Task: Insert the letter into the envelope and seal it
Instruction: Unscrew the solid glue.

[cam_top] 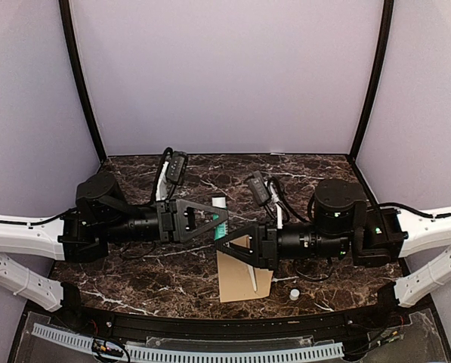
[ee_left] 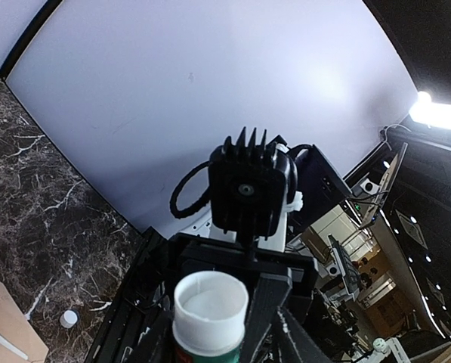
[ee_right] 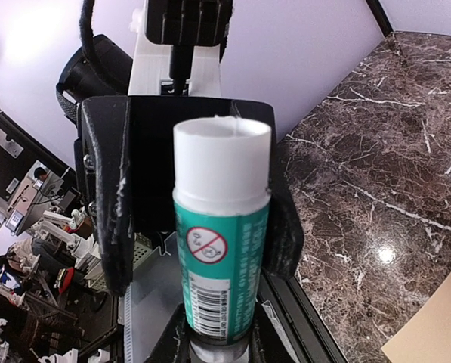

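The glue is low inside the stick's white end (ee_left: 210, 296). Next, I open my right gripper, turn it back and regrip the stick's base (ee_right: 219, 350) to twist it further.
The brown envelope (cam_top: 240, 281) lies flat on the marble near the front edge, with a thin white strip (cam_top: 252, 277) across it. Its corner also shows in the left wrist view (ee_left: 4, 321) and the right wrist view (ee_right: 437, 333). The letter is out of view. Above the envelope the two grippers meet tip to tip. My right gripper (cam_top: 229, 243) (ee_right: 221, 349) is shut on the base of a teal glue stick (cam_top: 220, 214) (ee_right: 221, 249). The stick's uncapped white end (ee_left: 210, 306) lies between the fingers of my left gripper (cam_top: 222, 221) (ee_left: 210, 336), which stand open and flank it.
A small white cap (cam_top: 294, 293) (ee_left: 69, 318) stands on the marble right of the envelope. Lilac walls close in the back and both sides. A black rail and a perforated strip (cam_top: 210, 352) run along the near edge.
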`<state>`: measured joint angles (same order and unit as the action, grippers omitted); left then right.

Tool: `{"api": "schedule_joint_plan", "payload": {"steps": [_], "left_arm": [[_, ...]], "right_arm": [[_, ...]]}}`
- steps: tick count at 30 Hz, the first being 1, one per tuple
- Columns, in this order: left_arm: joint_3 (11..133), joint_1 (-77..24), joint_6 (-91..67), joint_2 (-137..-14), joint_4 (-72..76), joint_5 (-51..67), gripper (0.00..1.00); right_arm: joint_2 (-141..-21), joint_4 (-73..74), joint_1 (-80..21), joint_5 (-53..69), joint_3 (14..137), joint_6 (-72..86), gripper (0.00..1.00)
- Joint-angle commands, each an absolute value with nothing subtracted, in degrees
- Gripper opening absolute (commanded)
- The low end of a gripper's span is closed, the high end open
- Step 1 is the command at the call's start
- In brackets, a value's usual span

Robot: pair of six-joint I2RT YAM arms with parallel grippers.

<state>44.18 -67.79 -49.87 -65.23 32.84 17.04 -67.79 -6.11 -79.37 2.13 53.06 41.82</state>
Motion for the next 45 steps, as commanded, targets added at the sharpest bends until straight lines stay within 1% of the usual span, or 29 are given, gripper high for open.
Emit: {"api": "schedule_joint_plan", "payload": {"steps": [1, 4, 5, 6, 7, 9, 13, 16, 18, 25, 29, 31, 35, 38, 41, 45], "left_arm": [[45.55, -68.03, -50.08, -63.56, 33.47, 17.06, 0.39], [45.74, -68.03, -50.25, -63.92, 33.32, 17.28, 0.28], [45.77, -68.03, -50.33, -64.00, 33.31, 17.35, 0.22], [45.83, -68.03, -50.35, -64.12, 33.25, 17.38, 0.20], [45.85, -68.03, -50.36, -64.14, 33.19, 17.22, 0.15], [45.91, -68.03, -50.29, -64.16, 33.00, 16.82, 0.10], [45.39, -68.03, -50.16, -63.80, 33.82, 15.68, 0.06], [44.54, -68.03, -50.25, -63.14, 35.96, 15.07, 0.06], [44.18, -68.03, -50.27, -62.76, 37.14, 14.74, 0.06], [43.97, -68.03, -50.34, -62.38, 39.29, 15.19, 0.05], [43.86, -68.03, -50.65, -62.60, 40.28, 15.97, 0.05], [43.93, -68.03, -50.79, -62.77, 40.67, 16.37, 0.05], [43.86, -68.03, -51.04, -62.92, 41.78, 16.93, 0.04], [43.81, -68.03, -51.07, -62.89, 41.98, 16.93, 0.04], [43.76, -68.03, -51.26, -62.97, 42.20, 17.26, 0.04], [43.79, -68.03, -51.56, -63.10, 42.92, 17.81, 0.04]], "right_arm": [[-66.55, -5.57, -78.99, 3.12, 54.91, 40.83, 0.06], [-66.49, -5.36, -78.99, 2.99, 54.98, 40.70, 0.06], [-66.45, -5.36, -79.03, 2.91, 54.96, 40.67, 0.06], [-66.39, -5.36, -79.04, 2.78, 54.89, 40.69, 0.06], [-66.33, -5.48, -79.01, 2.69, 54.71, 40.68, 0.07], [-66.06, -6.01, -78.96, 2.51, 54.15, 40.79, 0.14], [-64.48, -10.36, -78.96, 2.92, 51.46, 41.51, 0.35], [-63.29, -15.37, -78.85, 3.23, 48.52, 42.64, 0.45], [-62.78, -18.79, -78.66, 3.64, 46.78, 43.85, 0.50], [-64.93, -25.94, -78.41, 7.88, 45.38, 45.20, 0.57], [-66.79, -29.30, -78.41, 10.57, 46.10, 44.94, 0.56], [-67.62, -30.41, -78.44, 11.06, 46.46, 44.81, 0.52], [-68.71, -32.09, -78.42, 11.72, 47.09, 44.75, 0.40], [-68.99, -33.19, -78.47, 11.60, 46.95, 44.92, 0.36], [-68.99, -34.07, -78.45, 11.31, 46.76, 45.14, 0.35], [-69.04, -34.83, -78.32, 10.82, 46.76, 45.18, 0.39]]}}
